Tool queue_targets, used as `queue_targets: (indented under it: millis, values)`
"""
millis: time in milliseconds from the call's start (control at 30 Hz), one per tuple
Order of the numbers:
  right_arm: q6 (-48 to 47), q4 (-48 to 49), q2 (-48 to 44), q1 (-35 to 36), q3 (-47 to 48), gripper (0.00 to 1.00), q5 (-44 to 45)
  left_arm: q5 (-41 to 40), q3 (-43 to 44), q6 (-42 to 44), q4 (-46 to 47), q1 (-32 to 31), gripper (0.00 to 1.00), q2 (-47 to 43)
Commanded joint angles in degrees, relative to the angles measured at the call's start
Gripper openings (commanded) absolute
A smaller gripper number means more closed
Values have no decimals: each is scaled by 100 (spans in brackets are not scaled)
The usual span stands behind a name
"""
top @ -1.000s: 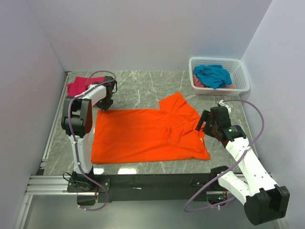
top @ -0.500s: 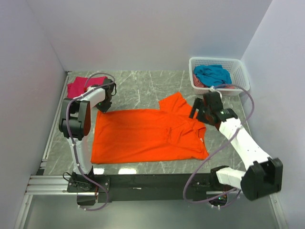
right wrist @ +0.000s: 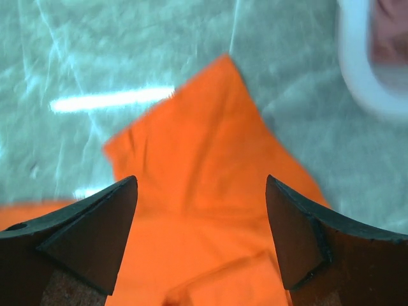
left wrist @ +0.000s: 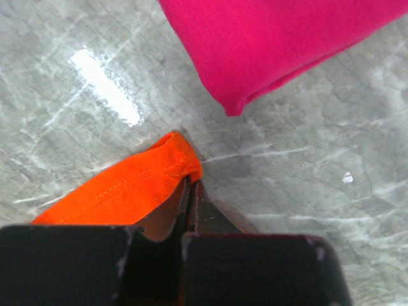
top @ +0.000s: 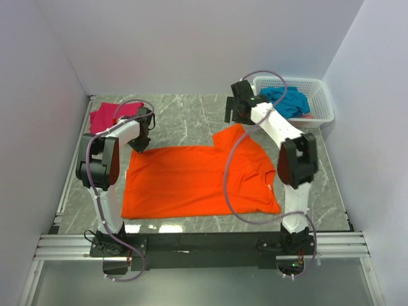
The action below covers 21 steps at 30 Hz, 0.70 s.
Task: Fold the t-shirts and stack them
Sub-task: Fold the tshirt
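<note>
My left gripper is pinching the orange t-shirt's far corner (top: 136, 151), so I expect the orange t-shirt's far edge (top: 182, 148) to fold over its body when I bring the sleeve toward me.
A bright orange t-shirt (top: 191, 182) lies spread flat mid-table, one sleeve (top: 237, 137) pointing to the back. My left gripper (top: 141, 145) is shut on its far left corner (left wrist: 150, 185), pinching the hem between the jaws (left wrist: 191, 183). Just beyond that corner lies a folded magenta-pink t-shirt (top: 105, 115) (left wrist: 274, 44). High over the orange sleeve (right wrist: 204, 204) hovers my right gripper (top: 233, 119) (right wrist: 201, 183), open and holding nothing. A teal-blue t-shirt (top: 284, 100) is bunched in the basket.
The white lattice basket (top: 322, 102) stands at the back right, its corner (right wrist: 363, 70) showing in the right wrist view. Grey marble tabletop (top: 185, 118) lies behind the orange shirt. Walls close in on the left, back and right.
My left gripper has closed on the orange shirt's far left corner. The right arm has swung from the shirt's right edge to the back, above the sleeve, still open.
</note>
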Motion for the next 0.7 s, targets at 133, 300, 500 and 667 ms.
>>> queue_targets:
  millis: [133,300,500,667]
  values:
    - [-263,-1091,2165,-17,2797,87,69,271,-28,60,81,-37,1,-163]
    - [-184,-1092,2808,-25,3002,85,-71,297,-107,69,143,-37,1,-216]
    - [-34,-942,2703,-25,2379,82,-36,253,-116,51,90,-37,1,-225]
    - [89,-845,2624,-17,2096,69,-106,262,-133,42,82,-37,1,-225]
